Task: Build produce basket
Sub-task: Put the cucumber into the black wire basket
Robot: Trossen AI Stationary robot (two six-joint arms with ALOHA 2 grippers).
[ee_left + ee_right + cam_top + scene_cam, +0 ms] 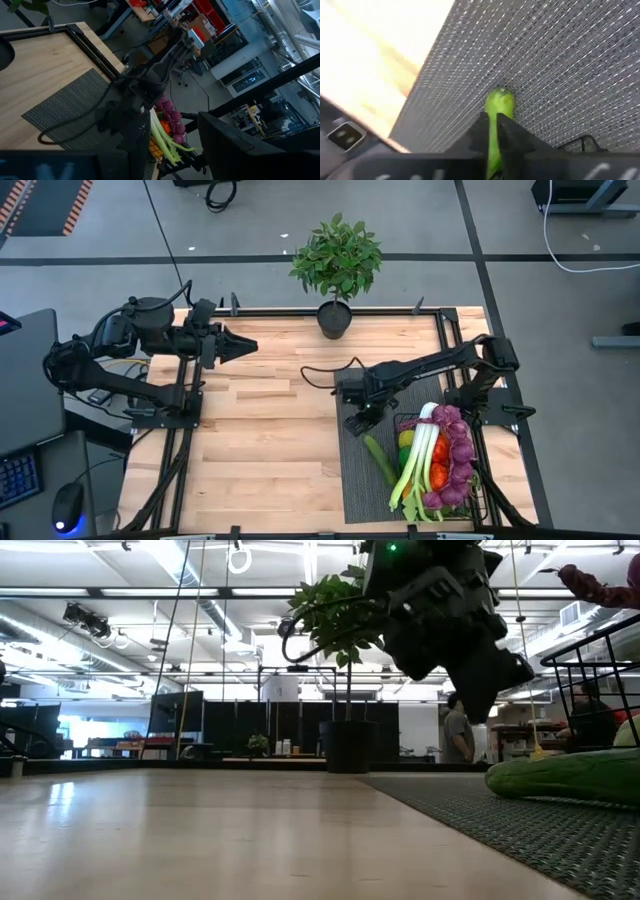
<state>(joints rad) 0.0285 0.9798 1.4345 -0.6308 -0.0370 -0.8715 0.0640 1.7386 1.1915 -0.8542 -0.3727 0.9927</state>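
My right gripper should open its shut fingers, which hang above the cucumber's far end [369,440], then lower them around that end and lift the cucumber to the basket [432,455].
The black wire basket [398,420] stands on the grey mat [355,480] at the near right. In it are a leek [420,455], red onions [458,450] and orange and yellow produce [436,465]. A green cucumber [380,460] lies on its side on the mat along the basket's left wall. My right gripper [357,420] hangs shut just above the mat, beyond the cucumber's far end [499,102], and holds nothing. In its wrist view a strip of cucumber shows behind its fingers [507,132]. My left gripper [245,345] waits open, raised over the far left.
A leafy plant in a black pot [335,310] stands at the table's far edge, in the middle. Bare wood [270,450] lies left of the mat. A black cable [320,370] runs over the table behind the right arm.
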